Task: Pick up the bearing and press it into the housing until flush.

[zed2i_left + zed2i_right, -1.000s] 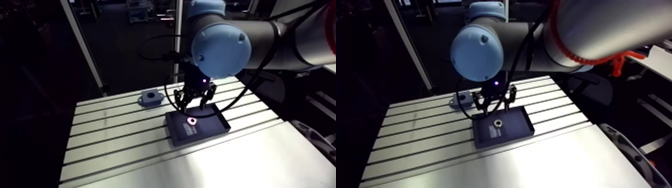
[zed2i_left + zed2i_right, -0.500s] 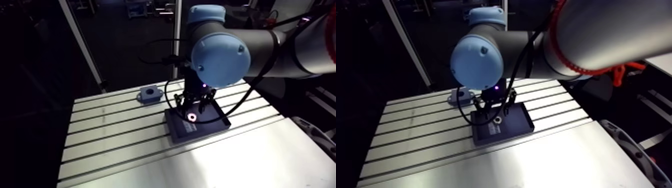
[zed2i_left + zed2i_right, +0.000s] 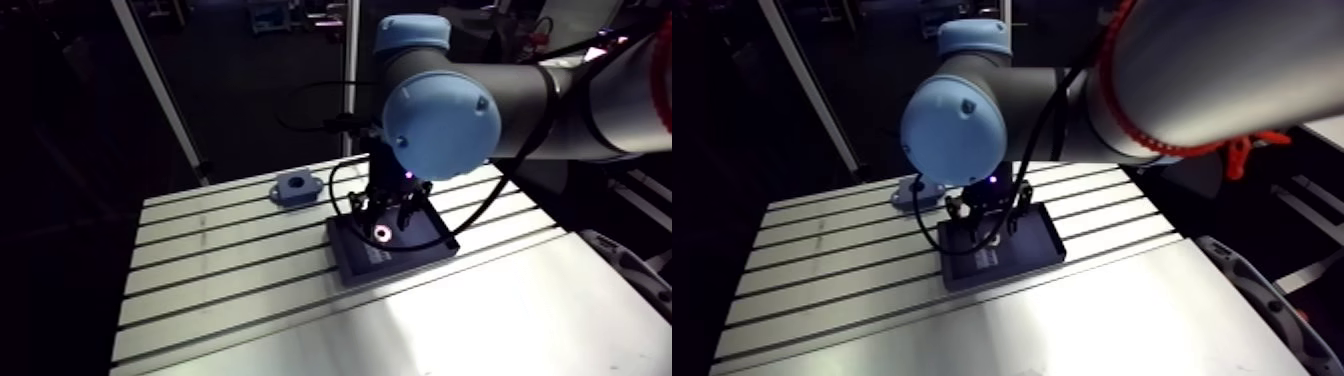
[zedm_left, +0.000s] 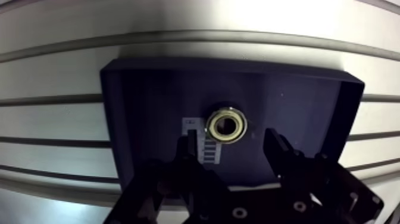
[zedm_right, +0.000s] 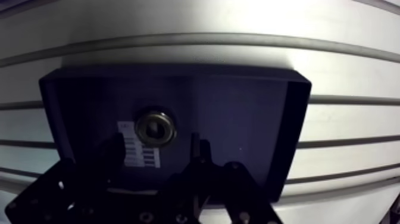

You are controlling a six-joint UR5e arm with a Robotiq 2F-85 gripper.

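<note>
My gripper should next close its fingers on the bearing (image 4: pixel 226 125) and lift it out of the tray. The bearing should later fit into the housing's round hole (image 3: pixel 297 182), because the hole looks about as wide as the bearing.
A small metal ring bearing (image 4: pixel 227 126) lies flat on a dark rectangular tray (image 4: pixel 149 95), beside a white label. My gripper (image 4: pixel 231 142) hangs low over the tray, open, one finger on each side of the bearing and just short of it; nothing is held. In the arm view the bearing (image 3: pixel 383 234) glows pink under the gripper (image 3: pixel 387 212). The grey-blue housing (image 3: pixel 294 187) stands on the slotted table behind and to the left of the tray, apart from the gripper.
The tray (image 3: pixel 395 250) sits near the middle of the slotted aluminium table (image 3: pixel 220 270). A smooth metal plate (image 3: pixel 450 320) covers the table's front part. An upright profile post (image 3: pixel 160 95) rises at the back left.
The gripper has come down closer to the tray, straddling the bearing. The arm view shifted with the arm. The bearing and housing have stayed in place.
</note>
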